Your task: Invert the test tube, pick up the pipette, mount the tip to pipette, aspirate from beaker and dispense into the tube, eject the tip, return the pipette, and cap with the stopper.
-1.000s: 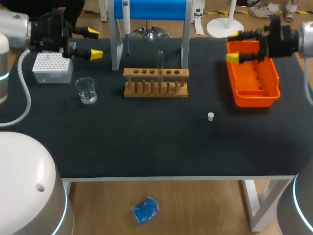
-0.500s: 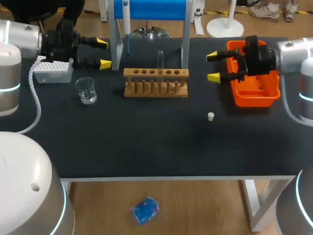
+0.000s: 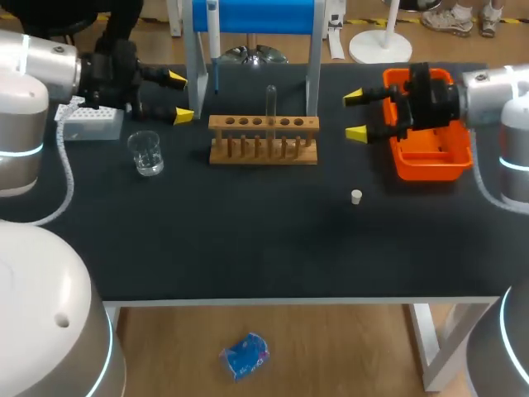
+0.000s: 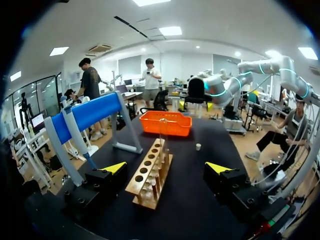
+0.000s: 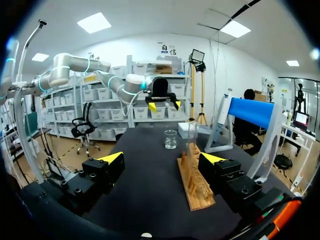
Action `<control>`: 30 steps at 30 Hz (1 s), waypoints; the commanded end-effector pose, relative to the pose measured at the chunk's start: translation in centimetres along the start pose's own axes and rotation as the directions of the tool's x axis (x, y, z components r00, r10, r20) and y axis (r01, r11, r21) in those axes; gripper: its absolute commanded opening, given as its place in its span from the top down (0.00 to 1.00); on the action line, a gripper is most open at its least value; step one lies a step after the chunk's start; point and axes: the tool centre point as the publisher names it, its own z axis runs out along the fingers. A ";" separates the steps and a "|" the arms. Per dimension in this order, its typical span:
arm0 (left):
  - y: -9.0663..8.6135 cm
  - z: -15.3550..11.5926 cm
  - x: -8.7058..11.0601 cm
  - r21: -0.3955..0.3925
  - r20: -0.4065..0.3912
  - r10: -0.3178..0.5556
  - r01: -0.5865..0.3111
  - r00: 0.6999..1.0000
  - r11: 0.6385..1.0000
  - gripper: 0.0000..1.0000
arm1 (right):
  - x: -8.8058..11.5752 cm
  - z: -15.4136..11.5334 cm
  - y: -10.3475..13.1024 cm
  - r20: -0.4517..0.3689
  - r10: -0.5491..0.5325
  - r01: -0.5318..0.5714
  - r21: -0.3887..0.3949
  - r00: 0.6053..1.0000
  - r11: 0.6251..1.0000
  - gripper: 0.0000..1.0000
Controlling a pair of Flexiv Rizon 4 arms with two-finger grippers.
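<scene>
I see that the clear test tube's upper end (image 3: 271,88) looks round and closed, so I expect its opening to be hidden down in the wooden rack.
A clear test tube (image 3: 270,103) stands in the wooden rack (image 3: 263,139) at mid-table. The pipette (image 3: 213,41) hangs on the blue stand (image 3: 256,15) behind the rack. A glass beaker (image 3: 146,153) and a white tip box (image 3: 89,122) lie left of the rack. The small white stopper (image 3: 356,197) lies on the mat to the front right. My left gripper (image 3: 179,97) is open, just left of the rack. My right gripper (image 3: 355,116) is open, just right of it. In the left wrist view the rack (image 4: 151,172) and tube (image 4: 163,132) lie ahead of the open left gripper (image 4: 166,168). The right gripper (image 5: 162,158) faces the rack (image 5: 195,180) and beaker (image 5: 171,139).
An orange bin (image 3: 426,136) stands at the right, under my right arm. The stand's white legs (image 3: 195,74) rise close beside my left gripper. The black mat (image 3: 248,240) in front of the rack carries only the stopper.
Both grippers have swung inward toward the rack, the left moving right past the tip box and the right moving left off the orange bin. Both stay open.
</scene>
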 end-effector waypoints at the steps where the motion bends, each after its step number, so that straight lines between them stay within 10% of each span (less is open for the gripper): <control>1: 0.7 1.3 -0.6 -0.012 0.012 -0.012 0.012 1.000 1.000 0.00 | -1.7 2.9 -1.2 -0.067 -0.028 0.028 -0.001 0.997 1.000 0.00; 30: 1.0 2.5 -0.5 -0.032 -0.002 0.002 -0.002 1.000 0.999 0.00 | -8.3 12.6 -0.6 -0.210 -0.074 0.044 -0.145 0.975 0.988 0.00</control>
